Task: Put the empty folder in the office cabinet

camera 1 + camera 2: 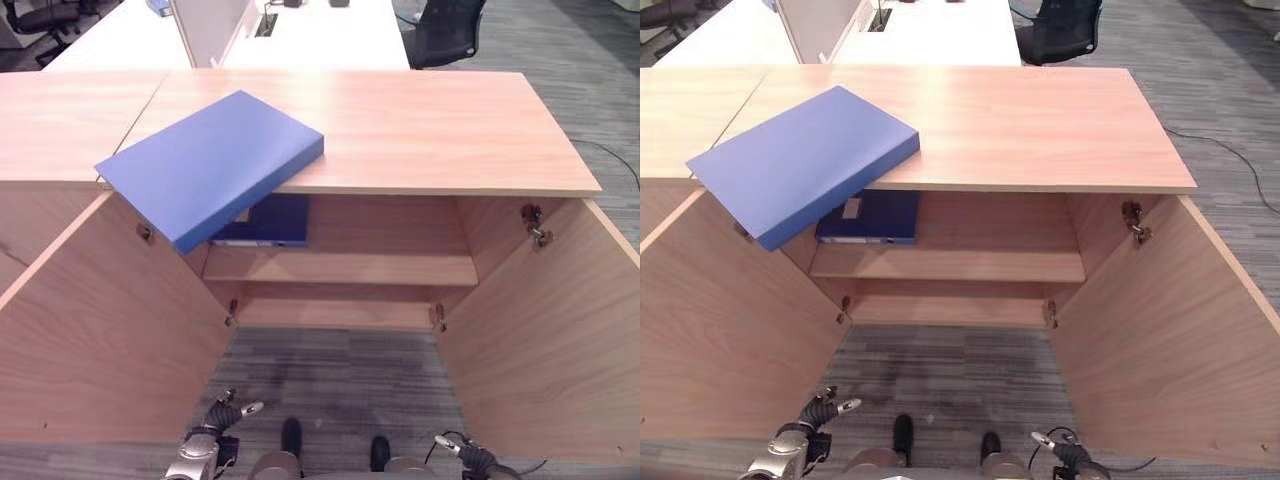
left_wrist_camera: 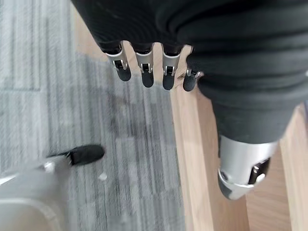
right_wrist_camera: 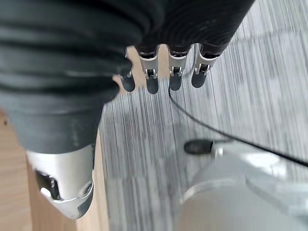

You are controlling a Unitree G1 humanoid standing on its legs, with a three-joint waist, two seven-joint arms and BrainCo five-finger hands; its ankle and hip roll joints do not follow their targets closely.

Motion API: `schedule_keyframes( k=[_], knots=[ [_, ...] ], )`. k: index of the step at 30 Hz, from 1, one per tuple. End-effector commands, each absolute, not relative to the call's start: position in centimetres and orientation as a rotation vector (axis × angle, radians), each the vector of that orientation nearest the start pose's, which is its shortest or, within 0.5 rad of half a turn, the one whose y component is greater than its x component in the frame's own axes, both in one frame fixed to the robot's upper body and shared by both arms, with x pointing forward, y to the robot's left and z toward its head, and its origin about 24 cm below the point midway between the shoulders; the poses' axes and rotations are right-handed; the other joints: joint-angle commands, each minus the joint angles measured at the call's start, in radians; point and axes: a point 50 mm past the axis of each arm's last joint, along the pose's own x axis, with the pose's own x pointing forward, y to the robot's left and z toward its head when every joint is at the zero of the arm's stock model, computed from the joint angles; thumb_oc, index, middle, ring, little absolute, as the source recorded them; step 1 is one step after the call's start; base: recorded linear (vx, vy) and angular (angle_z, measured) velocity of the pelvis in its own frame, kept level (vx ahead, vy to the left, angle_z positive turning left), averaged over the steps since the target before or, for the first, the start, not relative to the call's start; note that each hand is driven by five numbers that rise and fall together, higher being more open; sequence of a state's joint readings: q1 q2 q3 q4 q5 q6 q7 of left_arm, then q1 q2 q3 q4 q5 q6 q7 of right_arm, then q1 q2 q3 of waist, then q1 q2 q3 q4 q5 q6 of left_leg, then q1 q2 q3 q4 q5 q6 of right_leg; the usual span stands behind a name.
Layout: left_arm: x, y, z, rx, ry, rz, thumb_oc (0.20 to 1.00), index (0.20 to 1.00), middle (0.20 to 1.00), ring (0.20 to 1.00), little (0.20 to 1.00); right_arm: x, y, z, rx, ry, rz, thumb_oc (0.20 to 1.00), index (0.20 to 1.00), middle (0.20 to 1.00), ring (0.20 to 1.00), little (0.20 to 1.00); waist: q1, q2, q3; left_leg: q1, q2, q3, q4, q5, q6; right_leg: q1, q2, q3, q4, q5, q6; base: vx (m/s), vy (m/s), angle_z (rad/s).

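Observation:
I expect to see a white label on the bottom side of the light blue folder (image 1: 215, 168) when I lift it, because its upper side (image 1: 208, 160) is plain, unlike the darker blue binder's.
A blue folder (image 1: 210, 165) lies flat on the wooden cabinet top (image 1: 430, 125), at its left, with one corner jutting out past the front edge. Both cabinet doors stand open, and the inner shelf (image 1: 380, 268) is bare on its right side. My left hand (image 1: 224, 414) hangs low near the floor in front of the left door, open, with its fingers (image 2: 146, 72) straight and nothing in them. My right hand (image 1: 458, 450) hangs low by the right door, and its fingers (image 3: 175, 74) are also relaxed and hold nothing.
A darker blue binder (image 1: 268, 222) lies on the shelf's left end, under the overhanging folder. The left door (image 1: 100, 320) and right door (image 1: 560, 330) flank grey carpet. Behind the cabinet are a white desk (image 1: 320, 35) and a black office chair (image 1: 445, 30).

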State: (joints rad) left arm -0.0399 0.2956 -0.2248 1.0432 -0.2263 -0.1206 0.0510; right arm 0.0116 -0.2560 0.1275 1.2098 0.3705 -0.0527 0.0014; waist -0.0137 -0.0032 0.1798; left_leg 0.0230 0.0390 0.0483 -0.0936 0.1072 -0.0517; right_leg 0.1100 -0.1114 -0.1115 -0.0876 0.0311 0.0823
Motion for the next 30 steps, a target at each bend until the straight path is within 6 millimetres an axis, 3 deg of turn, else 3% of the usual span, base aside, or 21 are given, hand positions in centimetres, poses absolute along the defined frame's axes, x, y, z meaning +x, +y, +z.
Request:
schedule_keyframes(
  k=[1, 17, 19, 23, 26, 30],
  knots=[
    [16.9, 23.9, -12.3, 0.223, 0.82, 0.106, 1.0, 1.0, 1.0, 1.0, 1.0, 10.8, -25.0, -15.1, -0.051, 1.106, -0.23, 1.0, 1.0, 1.0, 1.0, 1.0, 0.023, -0.011, 0.02, 0.024, 0.048, -0.019, 0.023, -0.084, -0.06, 0.004, -0.062, 0.049, 0.042, -0.056, 0.085, 0.04, 0.063, -0.13],
    [19.0, 24.0, -10.5, 0.241, 0.697, 0.09, 1.0, 1.0, 1.0, 1.0, 1.0, 11.2, -25.5, -14.8, -0.053, 1.094, -0.242, 1.0, 1.0, 1.0, 1.0, 1.0, 0.028, -0.018, 0.006, 0.067, 0.026, 0.016, 0.02, -0.126, -0.035, -0.018, -0.105, 0.044, 0.057, -0.015, 0.132, 0.01, 0.044, -0.09],
    [19.0, 24.0, -10.5, 0.247, 0.7, 0.08, 1.0, 1.0, 1.0, 1.0, 1.0, 11.3, -25.5, -14.8, -0.037, 1.092, -0.25, 1.0, 1.0, 1.0, 1.0, 1.0, 0.028, -0.019, 0.007, 0.067, 0.022, 0.019, 0.019, -0.13, -0.026, -0.048, -0.111, 0.051, 0.111, -0.018, 0.138, -0.05, 0.096, -0.06],
    [19.2, 24.1, -10.4, 0.261, 0.701, 0.071, 1.0, 1.0, 1.0, 1.0, 1.0, 12.4, -25.1, -14.6, -0.037, 1.065, -0.233, 1.0, 1.0, 1.0, 1.0, 1.0, 0.023, -0.001, 0.047, 0.07, 0.03, 0.033, 0.006, -0.126, -0.008, -0.176, -0.087, 0.031, 0.331, -0.008, 0.17, -0.12, 0.102, -0.2],
    [18.8, 24.5, -10.8, 0.279, 0.736, 0.076, 1.0, 1.0, 1.0, 1.0, 1.0, 12.1, -25.0, -14.8, -0.047, 1.081, -0.223, 1.0, 1.0, 1.0, 1.0, 1.0, 0.005, 0.002, 0.051, 0.088, 0.018, 0.031, 0.006, -0.139, -0.012, -0.187, -0.087, -0.005, 0.267, -0.007, 0.161, 0.08, 0.026, -0.32],
    [18.9, 23.9, -10.8, 0.238, 0.72, 0.078, 1.0, 1.0, 1.0, 1.0, 1.0, 10.9, -25.0, -15.1, -0.064, 1.111, -0.213, 1.0, 1.0, 1.0, 1.0, 1.0, -0.002, -0.008, 0.031, 0.097, 0.005, 0.025, 0.006, -0.14, -0.017, -0.131, -0.074, 0.043, 0.128, 0.003, 0.113, 0.09, -0.058, 0.21]
  ],
)
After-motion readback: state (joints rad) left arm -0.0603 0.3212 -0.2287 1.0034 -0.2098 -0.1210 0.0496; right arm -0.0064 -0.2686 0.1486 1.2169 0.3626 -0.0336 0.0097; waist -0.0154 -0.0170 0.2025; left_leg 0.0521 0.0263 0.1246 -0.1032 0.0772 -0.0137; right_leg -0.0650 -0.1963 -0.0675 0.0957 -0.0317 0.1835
